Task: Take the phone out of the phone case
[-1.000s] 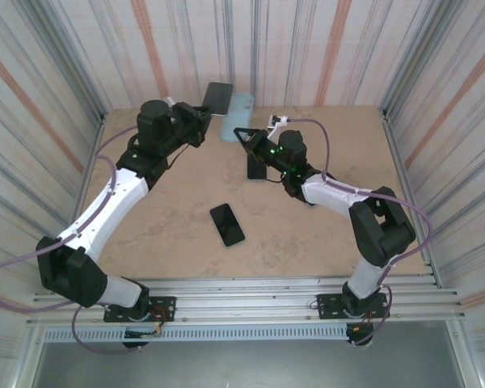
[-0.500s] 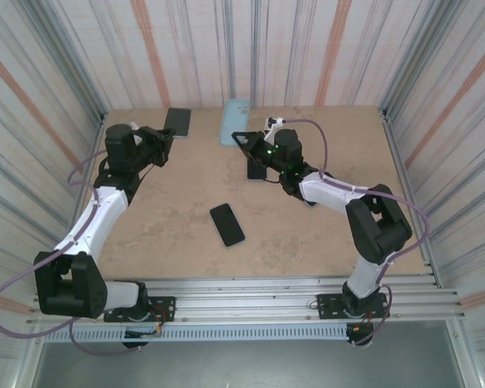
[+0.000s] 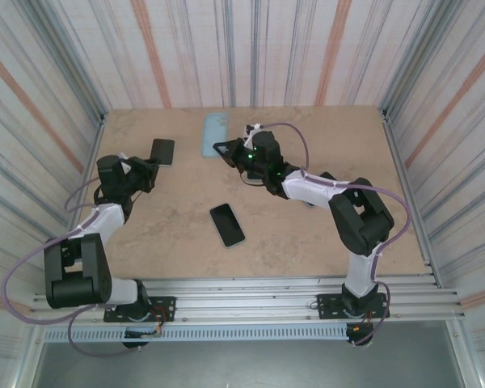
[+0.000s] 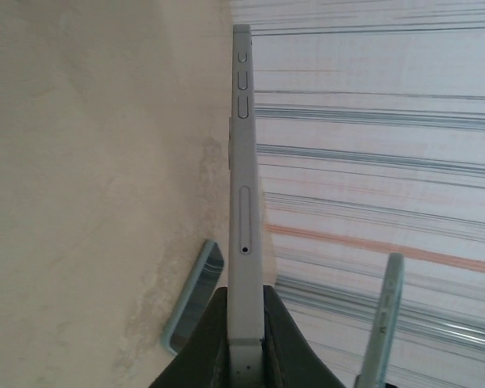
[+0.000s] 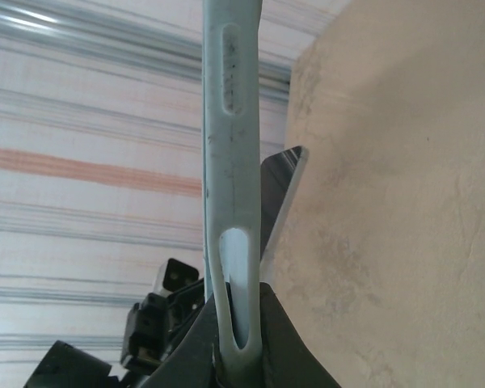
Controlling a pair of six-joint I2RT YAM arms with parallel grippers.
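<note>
My left gripper should keep lowering the dark phone in my left gripper [image 3: 163,150], which hangs clear of the light blue case, until it meets the open table [image 3: 168,186], then let go.
The bare phone [image 3: 162,151], dark with a grey frame, is held up at the left of the table, and my left gripper [image 3: 152,159] is shut on its lower end. In the left wrist view the phone [image 4: 242,162] stands edge-on between the closed fingers [image 4: 287,347]. The empty light blue case [image 3: 214,133] is apart from it at the back middle, with my right gripper [image 3: 224,148] shut on it. The right wrist view has the case [image 5: 230,145] edge-on in the jaws, and the phone [image 5: 281,190] beyond it.
A second dark phone [image 3: 227,224] lies flat near the table's middle. Striped walls [image 3: 242,48] close in the table on three sides. A metal rail [image 3: 250,287] runs along the near edge.
My left arm has swung left and nearer with the phone, well away from the case. My right gripper has carried the case to the left.
</note>
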